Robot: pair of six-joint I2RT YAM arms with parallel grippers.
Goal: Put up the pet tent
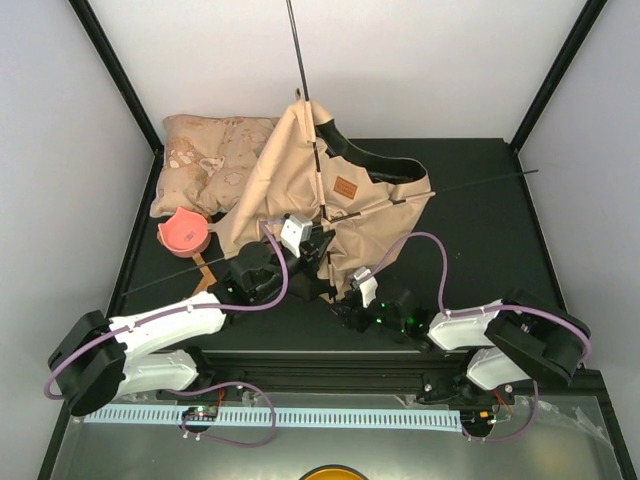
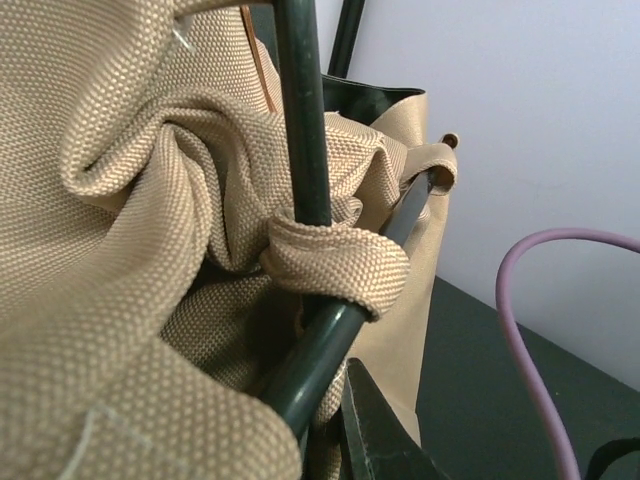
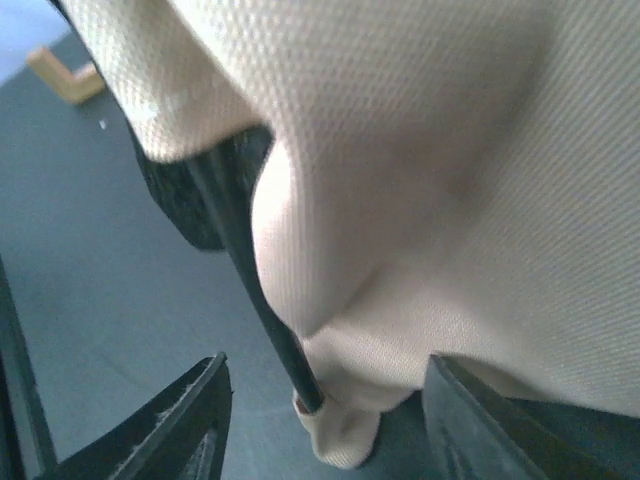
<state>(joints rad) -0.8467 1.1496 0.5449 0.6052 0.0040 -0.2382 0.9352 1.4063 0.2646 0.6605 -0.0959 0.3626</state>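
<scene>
The pole's end (image 3: pixel 313 401) is shallow at the corner pocket's opening, so the robot's right gripper should squeeze the pocket (image 3: pixel 345 438) snugly around it before going up to the tent's sleeve.
The pet tent (image 1: pixel 300 180) lies half collapsed in the middle of the black table, tan canvas crumpled, with its brown label patch (image 1: pixel 345 187) and black floor (image 1: pixel 385 165) showing. Thin black poles (image 1: pixel 296 50) stick out to the back, right and left. My left gripper (image 1: pixel 318 243) is in the canvas; in the left wrist view it (image 2: pixel 310 435) is shut on a pole (image 2: pixel 315 350) that runs through a fabric loop (image 2: pixel 340 262), one finger hidden. My right gripper (image 3: pixel 330 430) is open around a pole end (image 3: pixel 315 395) seated in a canvas corner pocket (image 3: pixel 345 435). No white ball shows.
A beige patterned pillow (image 1: pixel 210 150) lies at the back left, partly under the canvas. A pink bowl (image 1: pixel 183 232) with a tan wooden piece (image 1: pixel 203 265) sits to the left of the tent. Black frame posts (image 1: pixel 120 70) and white walls enclose the table.
</scene>
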